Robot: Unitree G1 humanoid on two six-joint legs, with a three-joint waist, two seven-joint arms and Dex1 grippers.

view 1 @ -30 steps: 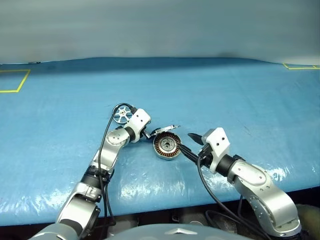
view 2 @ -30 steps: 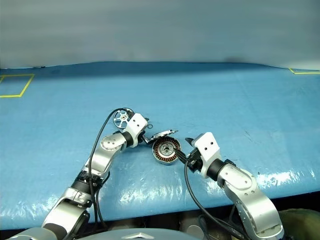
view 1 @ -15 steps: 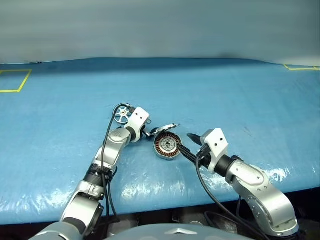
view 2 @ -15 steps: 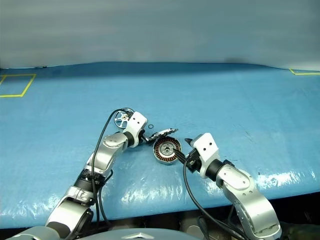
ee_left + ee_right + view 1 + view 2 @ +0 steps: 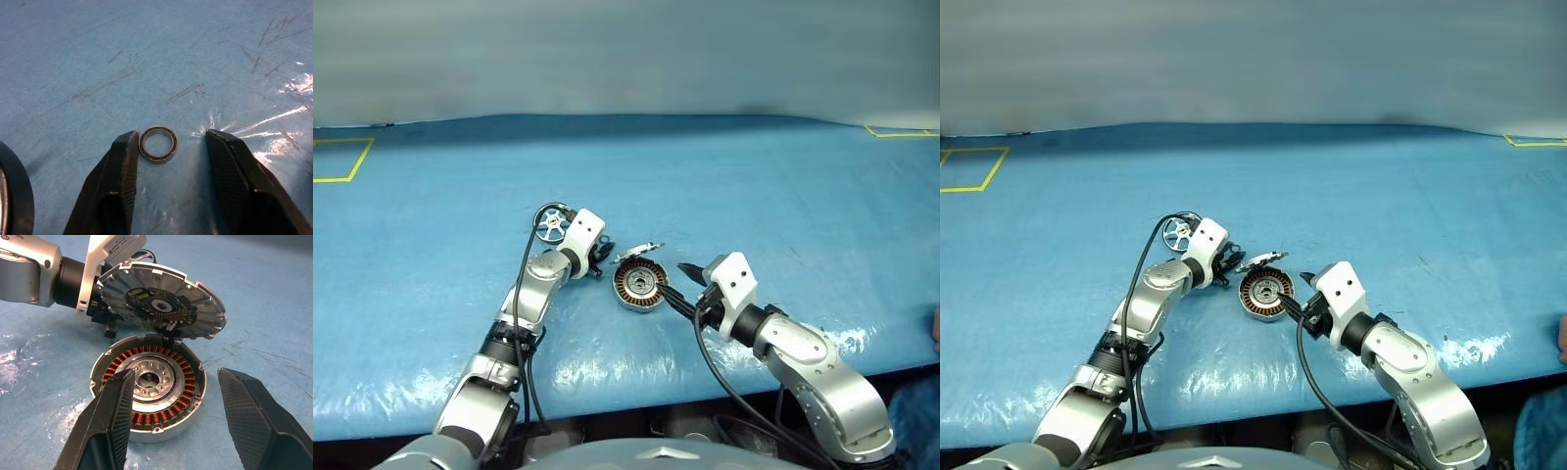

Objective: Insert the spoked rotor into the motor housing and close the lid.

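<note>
The small thin metal ring (image 5: pixel 158 145) closely matches the motor housing's round central opening (image 5: pixel 641 283), so the ring should catch there slightly tilted when I lower it in.
The spoked rotor (image 5: pixel 551 227) lies flat on the blue table, just beyond my left wrist. To its right sits the motor housing (image 5: pixel 639 284), its copper windings showing. The ribbed lid (image 5: pixel 161 301) stands propped ajar over the housing's far edge. My left gripper (image 5: pixel 172 134) is open beside the lid, pointing down at the table. A tiny thin ring (image 5: pixel 158 144) lies between its fingers and touches one finger (image 5: pixel 122 161). My right gripper (image 5: pixel 176 373) is open at the housing's right side, fingertips level with its rim and holding nothing.
The table (image 5: pixel 754 186) is covered in blue sheeting with yellow tape marks at its far corners (image 5: pixel 337 157). Its front edge runs just under my arms. Part of a person in blue (image 5: pixel 913 431) shows at the near right, off the table.
My left wrist has tipped a little more towards the table and its fingers stand closer together. The right arm, housing, lid and rotor have not moved.
</note>
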